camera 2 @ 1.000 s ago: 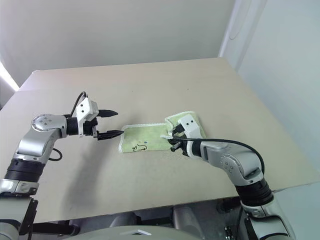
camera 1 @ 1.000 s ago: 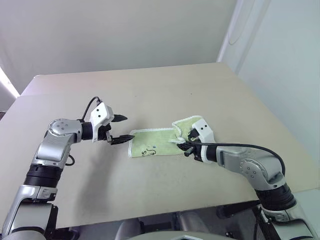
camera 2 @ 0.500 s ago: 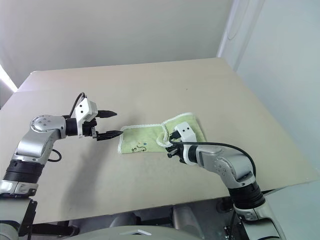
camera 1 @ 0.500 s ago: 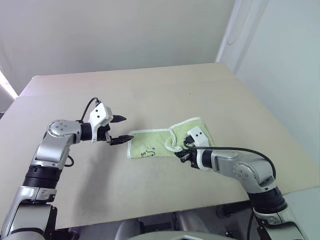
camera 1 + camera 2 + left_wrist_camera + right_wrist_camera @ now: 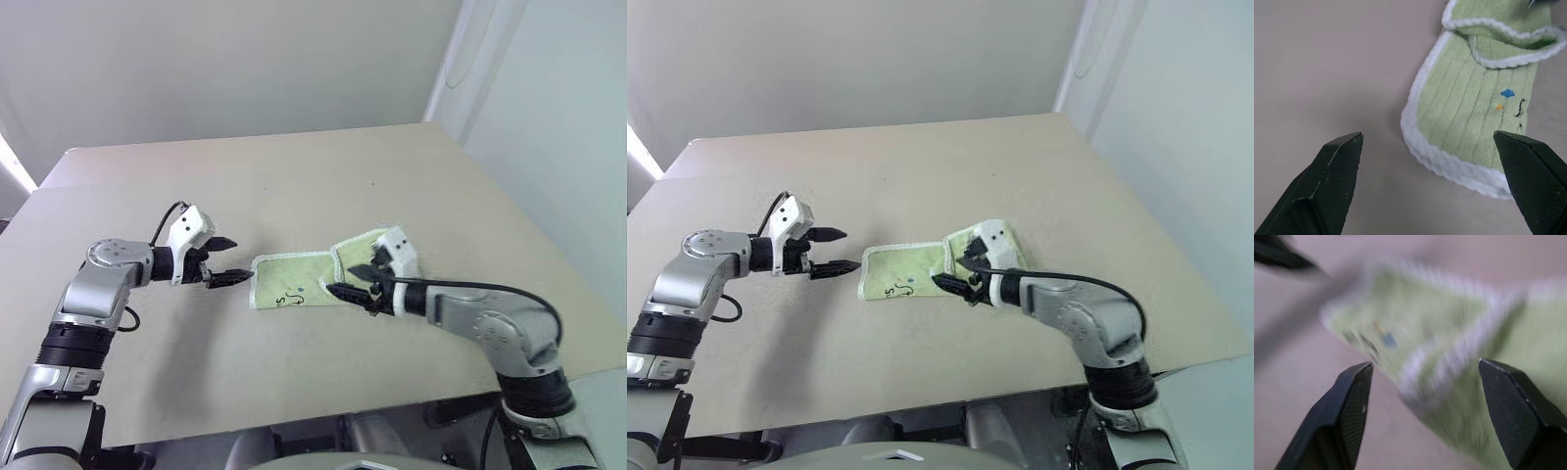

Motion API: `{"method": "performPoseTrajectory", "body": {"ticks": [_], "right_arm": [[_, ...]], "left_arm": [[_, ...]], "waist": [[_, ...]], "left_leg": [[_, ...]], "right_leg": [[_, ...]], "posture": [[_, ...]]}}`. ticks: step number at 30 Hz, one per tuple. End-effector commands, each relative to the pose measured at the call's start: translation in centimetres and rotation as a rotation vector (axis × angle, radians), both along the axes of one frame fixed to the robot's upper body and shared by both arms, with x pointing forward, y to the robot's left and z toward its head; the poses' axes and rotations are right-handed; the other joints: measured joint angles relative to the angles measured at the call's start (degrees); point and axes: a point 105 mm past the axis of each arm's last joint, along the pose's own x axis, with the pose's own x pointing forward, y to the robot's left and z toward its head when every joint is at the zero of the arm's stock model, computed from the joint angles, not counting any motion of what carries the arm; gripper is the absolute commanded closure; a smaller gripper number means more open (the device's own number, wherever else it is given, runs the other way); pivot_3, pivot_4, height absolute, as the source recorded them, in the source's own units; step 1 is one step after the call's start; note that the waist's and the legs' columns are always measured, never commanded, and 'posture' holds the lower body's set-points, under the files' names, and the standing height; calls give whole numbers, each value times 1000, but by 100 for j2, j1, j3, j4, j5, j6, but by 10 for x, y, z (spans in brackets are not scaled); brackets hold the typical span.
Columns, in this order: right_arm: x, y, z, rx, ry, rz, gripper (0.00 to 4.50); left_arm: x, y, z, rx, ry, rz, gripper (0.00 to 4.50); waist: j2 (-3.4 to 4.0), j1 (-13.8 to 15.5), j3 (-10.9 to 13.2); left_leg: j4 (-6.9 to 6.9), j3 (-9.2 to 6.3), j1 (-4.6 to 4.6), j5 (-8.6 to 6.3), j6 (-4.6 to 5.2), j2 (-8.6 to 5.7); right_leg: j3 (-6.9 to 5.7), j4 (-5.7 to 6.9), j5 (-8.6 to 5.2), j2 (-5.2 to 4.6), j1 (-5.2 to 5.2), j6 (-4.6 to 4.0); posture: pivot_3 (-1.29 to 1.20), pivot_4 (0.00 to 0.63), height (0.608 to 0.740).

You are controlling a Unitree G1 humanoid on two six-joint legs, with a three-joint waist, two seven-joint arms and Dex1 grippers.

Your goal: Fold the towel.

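My gripper will make the towel's loose end [image 5: 1459, 169] bend up and fold over double when I lift its edge, because the folded flap's rim [image 5: 1515, 49] is buckling in a soft wave.
The light green towel [image 5: 290, 279] with white edging lies on the table, its right end [image 5: 364, 249] folded over onto itself, with small dark and blue marks near its front edge. My left gripper [image 5: 224, 260] hovers open just off the towel's left edge [image 5: 1415, 122], nothing between its fingers [image 5: 1337, 166]. Over the folded right part, my right gripper [image 5: 349, 280] stands open a little above the cloth and holds nothing. The right wrist view shows the towel [image 5: 1425, 328] between its fingers [image 5: 1352, 396], with a finger of the left gripper [image 5: 1278, 254] beyond it.
The beige table [image 5: 294, 186] stretches wide behind and to both sides of the towel. Its front edge [image 5: 294, 421] runs close below my arms, and its right edge [image 5: 529, 235] lies beyond my right arm.
My right gripper has opened, let go of the towel's folded right end and lifted slightly off it. The left gripper has rolled a little and stays open beside the left edge.
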Motion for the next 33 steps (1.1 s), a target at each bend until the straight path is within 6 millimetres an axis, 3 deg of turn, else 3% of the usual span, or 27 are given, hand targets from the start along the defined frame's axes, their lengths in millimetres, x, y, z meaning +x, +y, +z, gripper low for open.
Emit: {"method": "performPoseTrajectory", "body": {"ticks": [1, 3, 8, 15, 19, 21, 24, 29, 33], "right_arm": [[-2, -8, 50, 123, -143, 56, 1115], [13, -24, 55, 118, -170, -12, 1115], [51, -41, 30, 45, -193, -180, 1115], [70, -31, -35, -92, -186, -228, 1115], [75, -37, -81, -258, -163, -279, 1115], [76, -41, -94, -324, -179, -282, 1115], [79, -42, -88, -307, -203, -295, 1115], [88, -40, -35, -150, -297, -337, 1115], [88, -37, -5, -55, -320, -353, 1115]], "left_arm": [[0, 3, 17, -35, -5, 27, 0], [-2, 3, 15, -55, 30, 49, 0], [-5, 2, 8, -51, 51, 69, 0], [-5, -2, 21, -95, 28, 77, 0], [-5, 4, 24, -131, 56, 124, 0], [-6, 7, 24, -144, 76, 149, 0], [-7, 6, 18, -153, 132, 183, 0], [-6, 1, 4, -199, 301, 279, 0], [-6, 0, -6, -202, 451, 318, 0]], "waist": [[-1, 0, 0], [-1, -1, 0], [-5, -9, -2], [-6, -2, -2], [-7, -12, -3], [-9, -14, -5], [-16, -17, -9], [-15, -12, -8], [-14, -19, -8]], "left_leg": [[0, 0, 1, 0, 0, 0], [2, 1, 1, 0, 0, 0], [0, 2, 5, 0, 0, 0], [0, 3, 1, 0, 0, 0], [1, 4, 1, 0, -1, -1], [1, 5, 3, 0, -1, -2], [2, 4, 10, 1, -1, -2], [11, -1, 33, 4, -6, -6], [10, -9, 24, 4, -6, -6]], "right_leg": [[0, 1, 0, 0, 1, 0], [0, 1, 0, 0, 1, 0], [1, 5, -1, 2, 3, -2], [3, 14, 1, 2, -7, -1], [4, 15, 1, 1, -7, -1], [6, 21, 1, 1, -7, -1], [6, 31, 0, 1, 4, -2], [10, 41, -1, 2, 17, -4], [10, 43, 1, 7, 7, -2]], "posture": [[0, 0, 712], [0, 0, 712], [0, 0, 712], [0, 0, 712], [0, 0, 712], [0, 0, 712], [0, 0, 712], [0, 0, 712], [0, 0, 712]]}}
